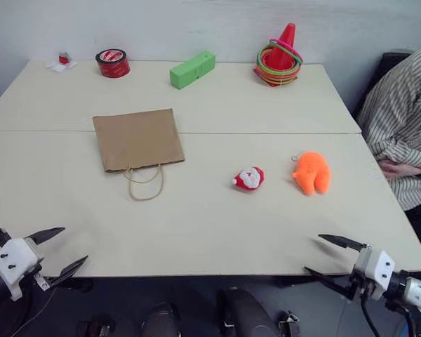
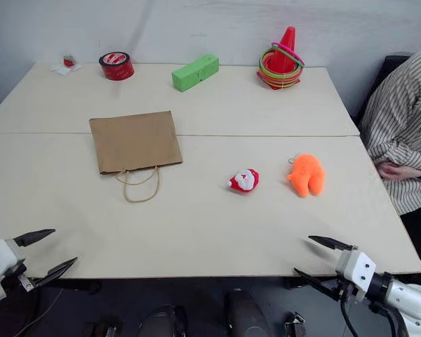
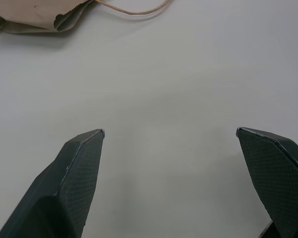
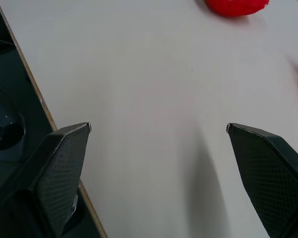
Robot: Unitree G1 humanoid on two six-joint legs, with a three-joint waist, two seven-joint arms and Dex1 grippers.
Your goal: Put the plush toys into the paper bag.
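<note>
I see loose folded layers (image 3: 68, 20) at the paper bag's opening, so I expect its upper side (image 1: 139, 140) to rise and gape open when I lift one cord handle.
A brown paper bag (image 1: 138, 139) lies flat left of the table's centre, its cord handles (image 1: 144, 182) toward me. To its right lie two plush toys: a small red-and-white Santa (image 1: 249, 178) and, further right, a rounded orange one (image 1: 312, 172). My left gripper (image 1: 64, 251) hovers open at the table's near left edge, well short of the bag, whose mouth also appears in the left wrist view (image 3: 37, 17). Open as well, my right gripper (image 1: 326, 256) hangs at the near right edge, with the Santa toy (image 4: 237, 6) ahead of it. Neither holds anything.
Along the far edge stand a red tape roll (image 1: 113, 63), a green block (image 1: 192, 69), an orange-red cone with coloured rings (image 1: 281, 56) and a small red-and-white item on paper (image 1: 62, 62). A person in a striped shirt (image 1: 401, 119) sits at the table's right side.
</note>
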